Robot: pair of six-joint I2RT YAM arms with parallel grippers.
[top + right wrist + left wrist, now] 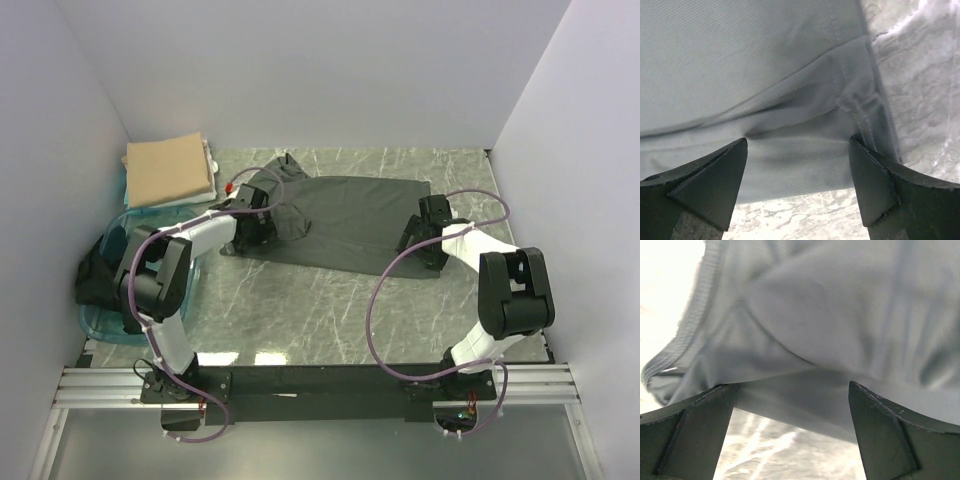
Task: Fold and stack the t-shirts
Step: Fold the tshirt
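Observation:
I can see a crumpled tip of the charcoal-grey t-shirt (287,166) past its far edge. My left gripper should leave its near hem and fold that tip (290,162) inward first.
A dark charcoal-grey t-shirt (345,215) lies spread across the middle of the marble table. My left gripper (250,235) is at its left end, open, fingers on either side of the near hem; the cloth fills the left wrist view (840,315). My right gripper (420,250) is at the shirt's right near corner, open, with the hemmed corner (805,150) lying between the fingertips. A folded tan t-shirt (170,170) sits at the back left. A black t-shirt (98,278) hangs over the tub's left edge.
A translucent teal tub (105,325) stands at the left beside the left arm, with the tan shirt on a stack at its far end. White walls close in the table on three sides. Purple cables loop from both arms over the table.

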